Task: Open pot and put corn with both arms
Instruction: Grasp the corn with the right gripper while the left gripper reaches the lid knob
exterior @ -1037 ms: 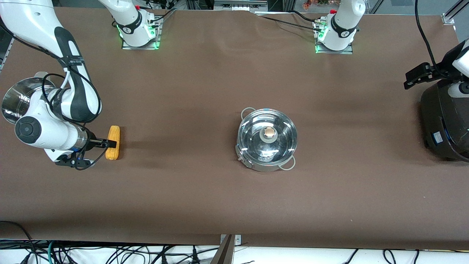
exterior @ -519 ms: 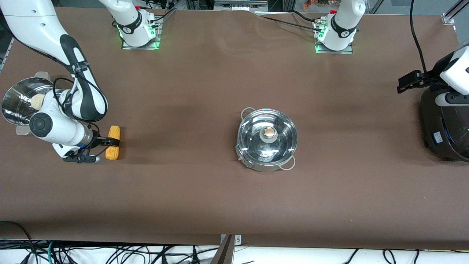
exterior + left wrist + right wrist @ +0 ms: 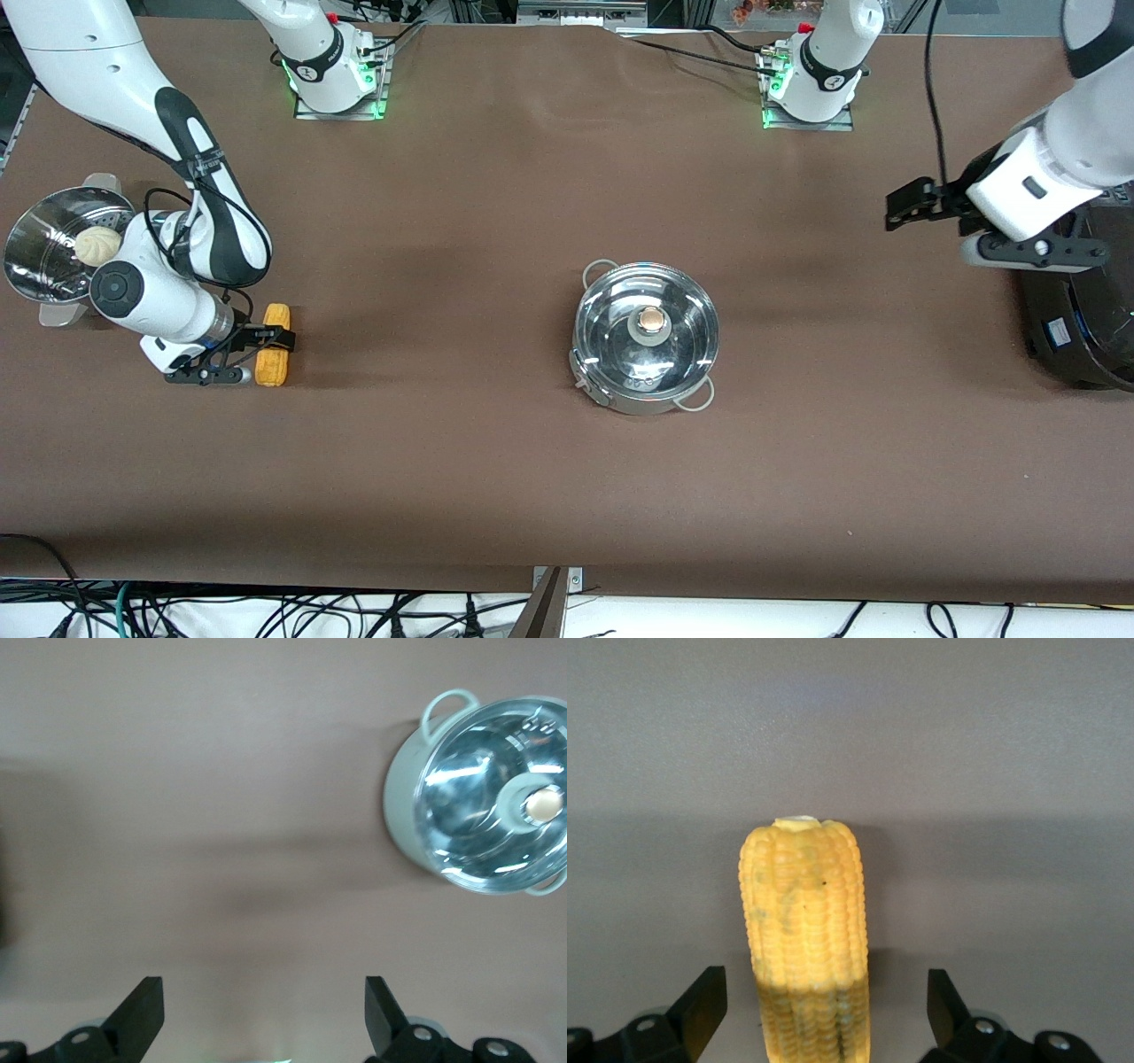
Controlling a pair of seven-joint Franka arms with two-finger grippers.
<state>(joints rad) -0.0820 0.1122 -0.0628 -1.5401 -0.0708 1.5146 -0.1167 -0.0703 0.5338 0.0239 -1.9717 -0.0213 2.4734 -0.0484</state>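
The glass lid shows only shiny steel through it, so I should expect an empty steel pot when I lower the corn in.
The yellow-orange corn lies on the brown table toward the right arm's end. My right gripper is down over it, open, with one finger on each side of the cob and a gap to both; the cob runs lengthwise between the fingers. The steel pot stands mid-table with its glass lid and tan knob on. My left gripper is in the air, open and empty, over bare table between the pot and the black cooker. The left wrist view shows the pot ahead of the open left gripper.
A perforated steel steamer holding a white bun stands at the right arm's end, beside that arm. A black rounded cooker stands at the left arm's end. Brown cloth covers the table.
The left gripper has swung away from above the cooker toward the pot. The right arm's wrist has shifted and settled lower around the corn, uncovering the steamer and bun.
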